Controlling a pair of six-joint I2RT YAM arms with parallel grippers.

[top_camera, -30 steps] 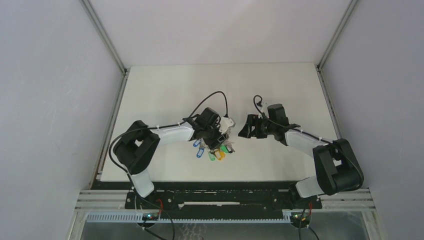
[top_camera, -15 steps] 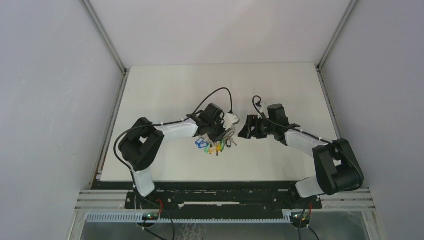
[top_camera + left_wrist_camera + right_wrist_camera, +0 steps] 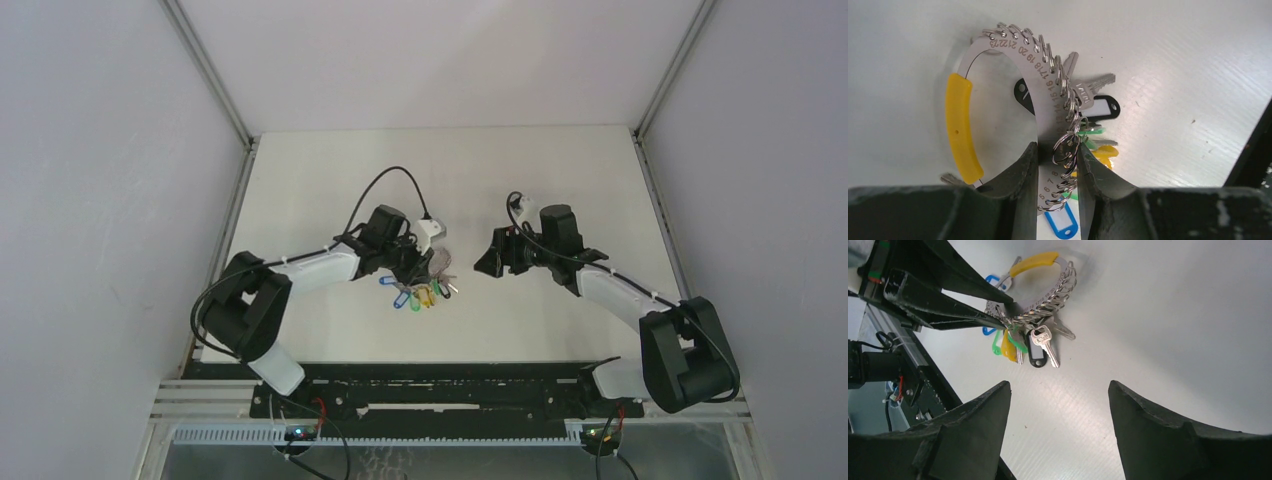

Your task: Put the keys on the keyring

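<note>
My right gripper is to reach the split rings (image 3: 1027,318), but the keyring's band lies low over the keys (image 3: 1084,93), so next my left gripper lifts and steadies it first.
The keyring (image 3: 1042,75) is a curved silvery band stamped with numbers, with a yellow grip (image 3: 960,125) and a row of small split rings. My left gripper (image 3: 1057,150) is shut on the band's lower end, and the bunch (image 3: 420,292) of blue, green, yellow and black tags hangs below it. Silver keys (image 3: 1047,345) dangle from the keyring (image 3: 1043,307) in the right wrist view. A black oval piece (image 3: 1021,93) peeks out behind the band. I cannot pick out the loose keys apart from the bunch. My right gripper (image 3: 1058,385) is open and holds nothing, just right of the bunch (image 3: 487,258).
The black rail (image 3: 430,372) runs along the table's near edge, close below the bunch. The left arm's dark fingers (image 3: 948,295) fill the upper left of the right wrist view. White walls stand on both sides of the table (image 3: 560,170).
The left gripper closed on the keyring's band and lifted it off the table. The tags now dangle. The right gripper rose and stayed open.
</note>
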